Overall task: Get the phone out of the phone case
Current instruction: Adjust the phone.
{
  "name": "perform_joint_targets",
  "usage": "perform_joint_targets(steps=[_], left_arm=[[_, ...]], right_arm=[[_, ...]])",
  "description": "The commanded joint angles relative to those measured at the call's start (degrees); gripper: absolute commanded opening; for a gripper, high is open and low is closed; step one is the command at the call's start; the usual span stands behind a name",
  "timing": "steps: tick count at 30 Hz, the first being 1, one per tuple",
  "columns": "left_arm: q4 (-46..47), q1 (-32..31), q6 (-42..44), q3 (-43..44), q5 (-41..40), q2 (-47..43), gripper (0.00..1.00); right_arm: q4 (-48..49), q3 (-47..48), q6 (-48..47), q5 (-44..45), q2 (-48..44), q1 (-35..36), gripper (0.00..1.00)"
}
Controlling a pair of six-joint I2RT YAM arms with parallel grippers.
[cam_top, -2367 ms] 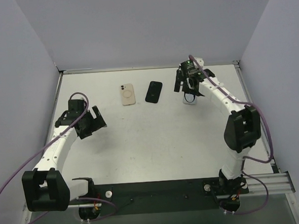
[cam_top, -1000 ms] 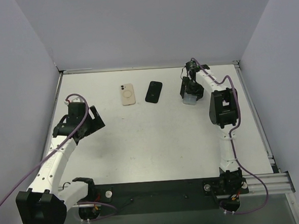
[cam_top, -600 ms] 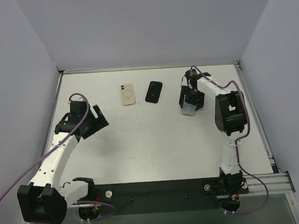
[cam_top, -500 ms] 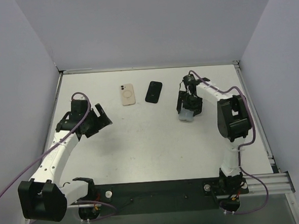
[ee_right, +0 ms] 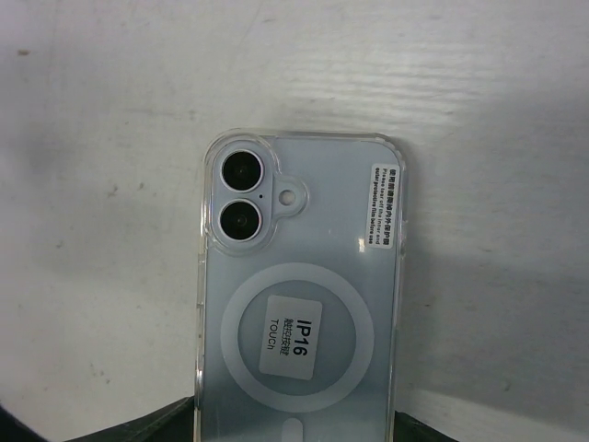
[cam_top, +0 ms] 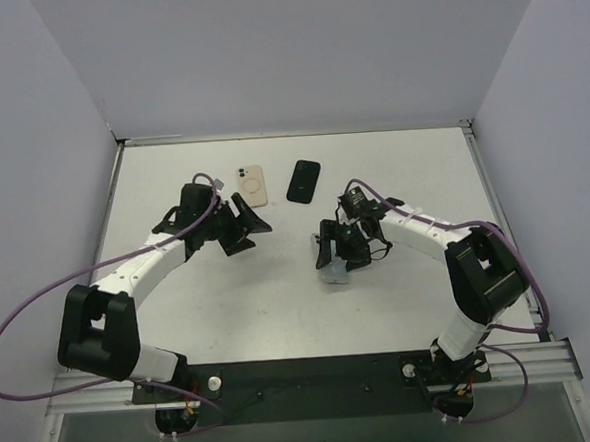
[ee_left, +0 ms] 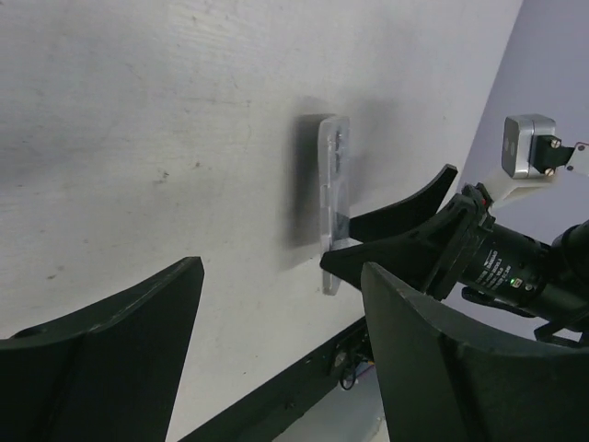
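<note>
I can see my right gripper across the phone case's long sides (ee_right: 201, 322). My left gripper should hold its camera end (ee_right: 276, 175) while my right gripper takes the phone case front to back.
A light blue phone in a clear case (ee_right: 299, 304) fills the right wrist view, back side up, with two camera lenses and an "IP16" sticker. My right gripper (cam_top: 335, 251) is shut on its lower end and holds it near the table's middle; the phone case (cam_top: 330, 267) hangs at the fingers. In the left wrist view the cased phone (ee_left: 331, 198) shows edge-on, held by the right gripper (ee_left: 414, 230). My left gripper (cam_top: 250, 227) is open and empty, a short way left of the phone, its fingers (ee_left: 101, 368) spread wide.
A cream phone case (cam_top: 252, 186) and a black phone (cam_top: 304, 180) lie flat at the back middle of the white table (cam_top: 230, 305). Grey walls stand at the left, right and back. A black rail runs along the near edge.
My right gripper has carried the cased phone from the back right toward the table's middle. My left arm has swung from the left side toward the middle, facing the phone.
</note>
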Motion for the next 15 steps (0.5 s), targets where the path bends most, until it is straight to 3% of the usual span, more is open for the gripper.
perform_joint_targets(steps=[1,9,15], left_arm=[[13.2,-3.5,-6.9,-1.6,6.4,4.8,0.82],[25.2,-10.8,-12.7,-3.9,7.3,13.7,0.87],[23.8,-12.0,-11.2,-2.6,6.6,16.6,0.83]], right_arm=[[4.1,0.2,0.8,-5.8,-4.1,3.7,0.25],[4.3,3.0,-0.2,-7.5,-1.4,8.3,0.25],[4.3,4.4,0.9,-7.2,-0.5,10.2,0.25]])
